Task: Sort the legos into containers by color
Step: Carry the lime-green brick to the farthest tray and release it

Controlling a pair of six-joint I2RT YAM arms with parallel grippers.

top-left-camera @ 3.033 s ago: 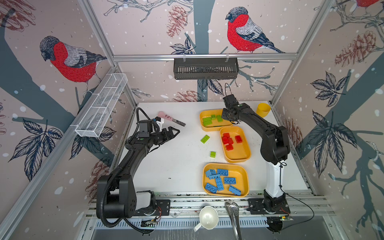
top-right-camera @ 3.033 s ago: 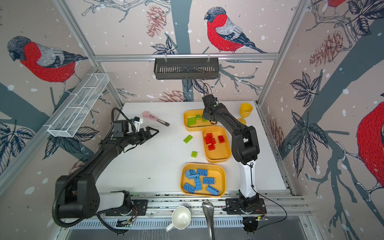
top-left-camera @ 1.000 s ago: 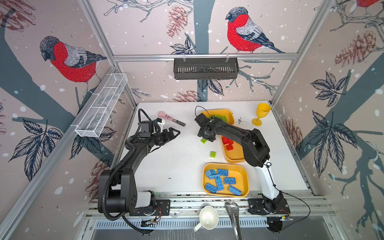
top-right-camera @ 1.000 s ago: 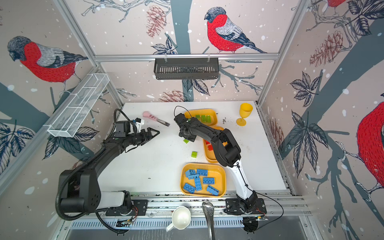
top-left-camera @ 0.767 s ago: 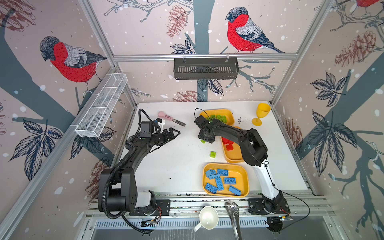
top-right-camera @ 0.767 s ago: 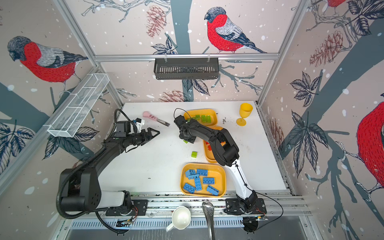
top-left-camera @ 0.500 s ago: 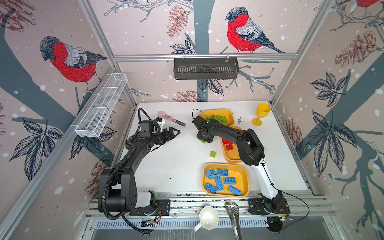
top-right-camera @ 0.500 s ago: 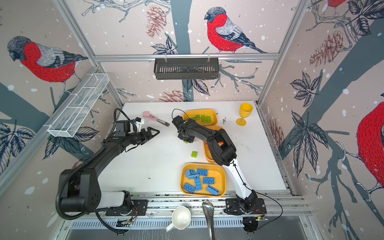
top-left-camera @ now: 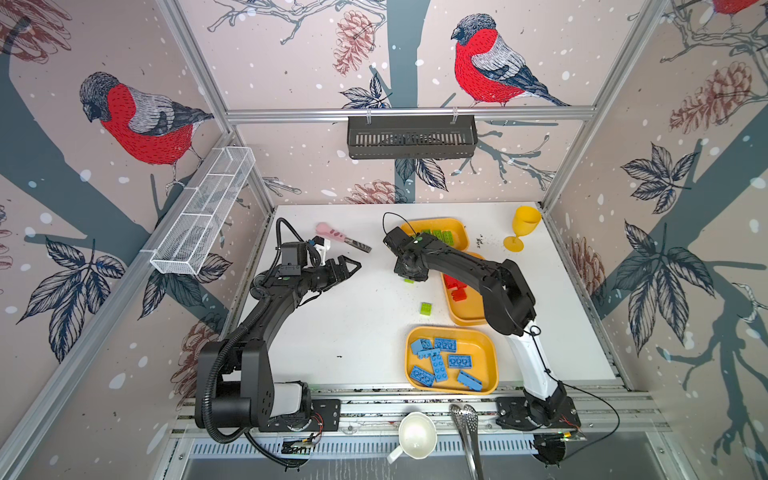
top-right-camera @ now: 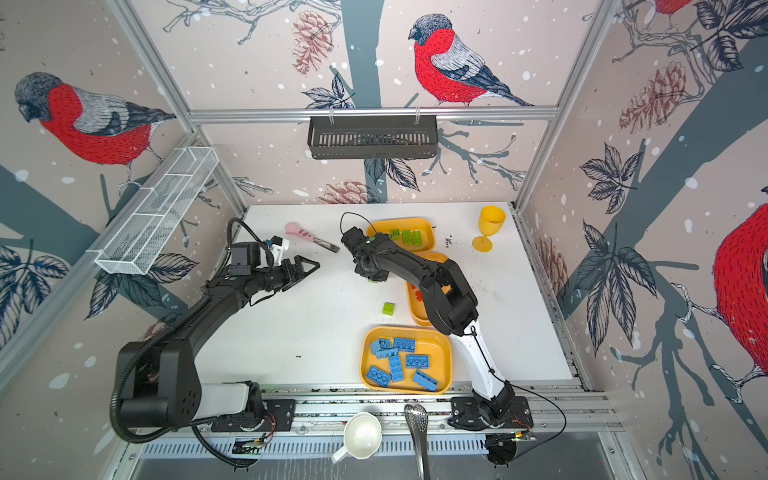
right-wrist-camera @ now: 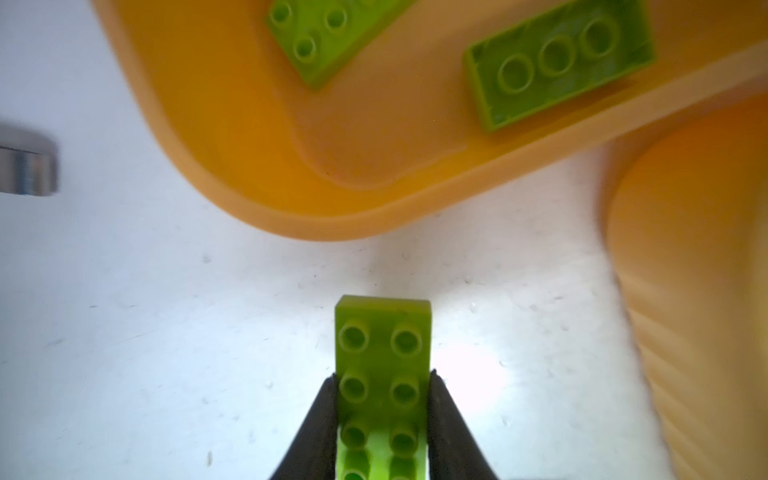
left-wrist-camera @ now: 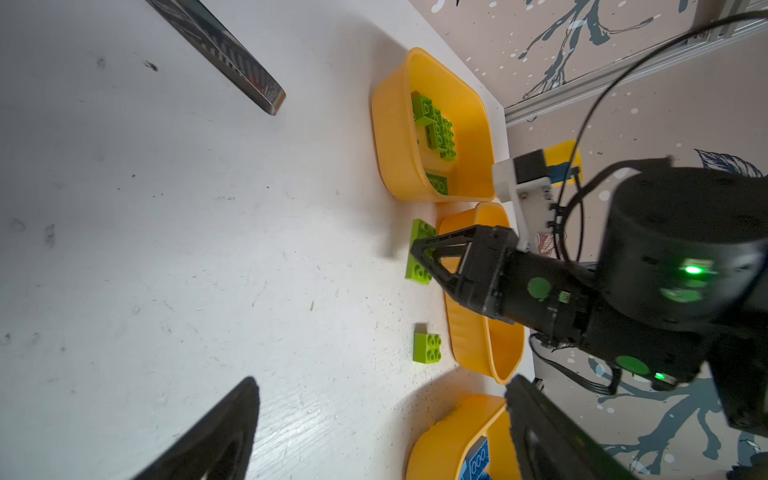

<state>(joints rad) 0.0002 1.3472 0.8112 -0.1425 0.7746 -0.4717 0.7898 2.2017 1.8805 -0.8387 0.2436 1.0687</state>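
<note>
The long lime green lego (right-wrist-camera: 382,352) is square between my right gripper's fingers, so the gripper keeps going over the far container's rim and lets go above the green legos (top-left-camera: 436,235).
My right gripper (right-wrist-camera: 382,376) is shut on a long lime green lego (right-wrist-camera: 382,332) that it holds just above the white table, in front of the far yellow-orange container (top-left-camera: 432,220), which holds green legos. In both top views the gripper covers most of this lego (top-left-camera: 409,281). A small square green lego (top-left-camera: 425,308) lies loose beside the middle container (top-left-camera: 465,320), which holds red legos. Several blue legos lie in the near container (top-left-camera: 490,353). My left gripper (top-left-camera: 353,266) hovers open and holds nothing, left of the middle of the table.
A pink-headed spatula (top-left-camera: 340,241) lies at the back left of the table. At the back right stands a yellow goblet (top-left-camera: 521,228). A white mesh basket (top-left-camera: 203,216) hangs on the left wall. A white cup (top-left-camera: 417,432) and a slotted spoon (top-left-camera: 467,419) lie below the front rail.
My right gripper was already just over the long green lego, and has shut on it and begun to lift it. The left arm has stayed where it was.
</note>
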